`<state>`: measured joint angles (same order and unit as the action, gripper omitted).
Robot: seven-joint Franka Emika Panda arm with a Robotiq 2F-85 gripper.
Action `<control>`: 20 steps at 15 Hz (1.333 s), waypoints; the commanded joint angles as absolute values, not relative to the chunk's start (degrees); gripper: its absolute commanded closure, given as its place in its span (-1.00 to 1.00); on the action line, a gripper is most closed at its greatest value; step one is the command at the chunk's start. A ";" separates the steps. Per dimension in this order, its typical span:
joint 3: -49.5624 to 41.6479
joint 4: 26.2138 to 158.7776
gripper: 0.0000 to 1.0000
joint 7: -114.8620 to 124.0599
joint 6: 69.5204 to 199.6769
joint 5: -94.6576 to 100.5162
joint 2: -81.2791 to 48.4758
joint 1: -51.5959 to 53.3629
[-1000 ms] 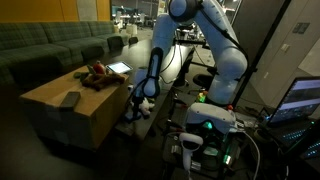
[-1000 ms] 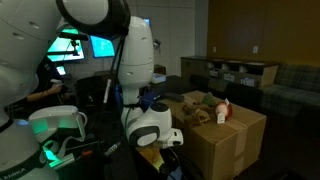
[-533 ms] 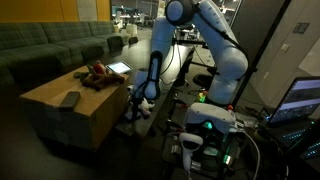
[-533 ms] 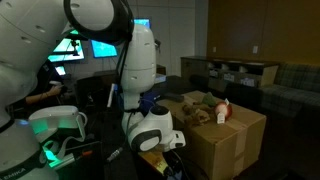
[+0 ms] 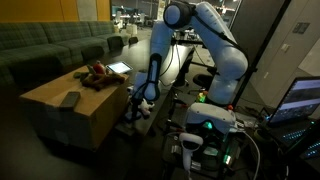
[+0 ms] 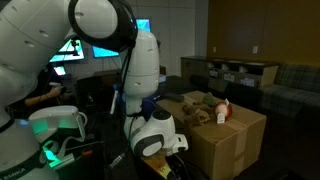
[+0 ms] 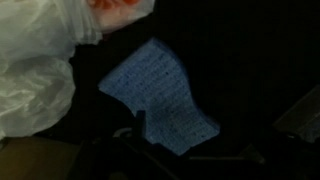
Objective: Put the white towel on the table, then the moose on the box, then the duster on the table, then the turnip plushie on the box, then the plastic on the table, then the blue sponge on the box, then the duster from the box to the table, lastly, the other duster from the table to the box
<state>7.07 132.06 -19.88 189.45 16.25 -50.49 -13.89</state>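
Note:
My open fingers are above the blue sponge, and the sponge lies clear of the white plastic. My gripper keeps going down until my fingers are on both sides of its near end, then closes.
In the wrist view a blue sponge lies on a dark surface, with white plastic at its left. My gripper is open just above the sponge's near end, one dark finger on each side, touching nothing that I can make out. In an exterior view the gripper hangs low beside the cardboard box. The moose lies on top of the box, and a dark object lies near the box's front. The box with plush toys also shows in both exterior views.
An orange-red thing shows at the wrist view's top edge. White items lie low by the gripper. A green couch stands behind the box. The robot base with green lights and cables stands close by.
The arm's upper joints have shifted slightly. The gripper stays low beside the box. Nothing was taken or let go.

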 commanded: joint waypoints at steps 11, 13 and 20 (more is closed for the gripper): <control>7.57 126.31 -1.00 -21.49 189.70 21.17 -55.59 -19.08; 7.28 126.12 -1.00 -21.65 189.81 21.38 -56.24 -19.14; 6.72 126.52 -0.31 -22.22 189.06 21.45 -56.89 -19.30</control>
